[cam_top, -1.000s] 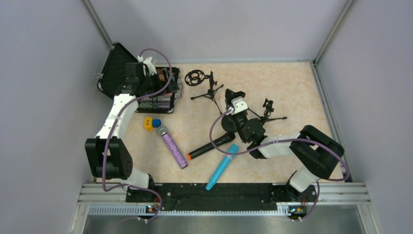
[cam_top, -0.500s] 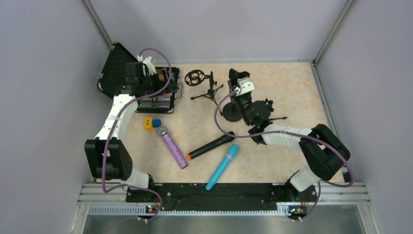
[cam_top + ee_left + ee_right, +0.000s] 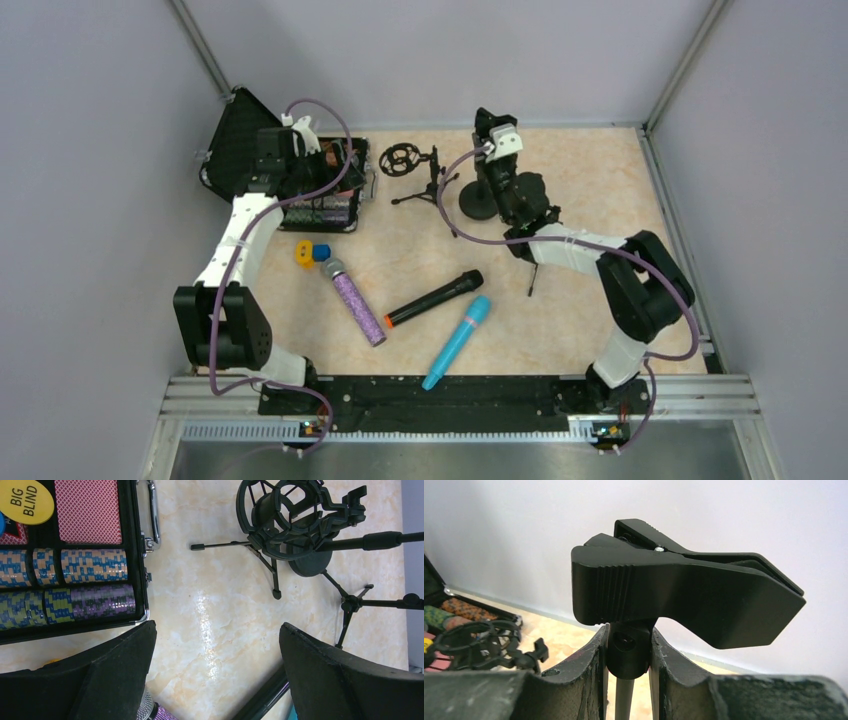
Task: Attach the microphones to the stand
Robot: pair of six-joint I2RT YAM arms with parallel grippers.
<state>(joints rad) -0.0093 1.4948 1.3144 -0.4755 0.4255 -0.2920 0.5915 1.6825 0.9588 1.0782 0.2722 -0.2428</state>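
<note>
I should keep easing the upright stand away from the shock mount with my right gripper until the stand is clear, and then let go, because the stand has open floor beside its round base (image 3: 477, 203).
Three microphones lie mid-table: glittery purple with a mesh head (image 3: 356, 303), black with an orange end (image 3: 433, 298), and light blue (image 3: 458, 341). My right gripper (image 3: 492, 142) is at the back of the table, shut on the stand (image 3: 479, 206), a pole on a round black base. In the right wrist view the fingers (image 3: 589, 670) pinch the joint just under the stand's black spring clip (image 3: 684, 592). My left gripper (image 3: 217, 630) hangs open and empty above the floor beside the chip case; the purple microphone's mesh head (image 3: 148, 709) shows at the bottom edge.
An open poker-chip case (image 3: 330, 205) sits back left. A tripod with a round shock mount (image 3: 413, 165) stands next to the held stand. Another small tripod (image 3: 533, 272) is mostly hidden under my right arm. Yellow and blue caps (image 3: 311, 252) lie near the purple microphone.
My right arm has carried the round-based stand from the table's middle toward the back wall, gripper still shut on it. The left arm and the microphones have not moved.
</note>
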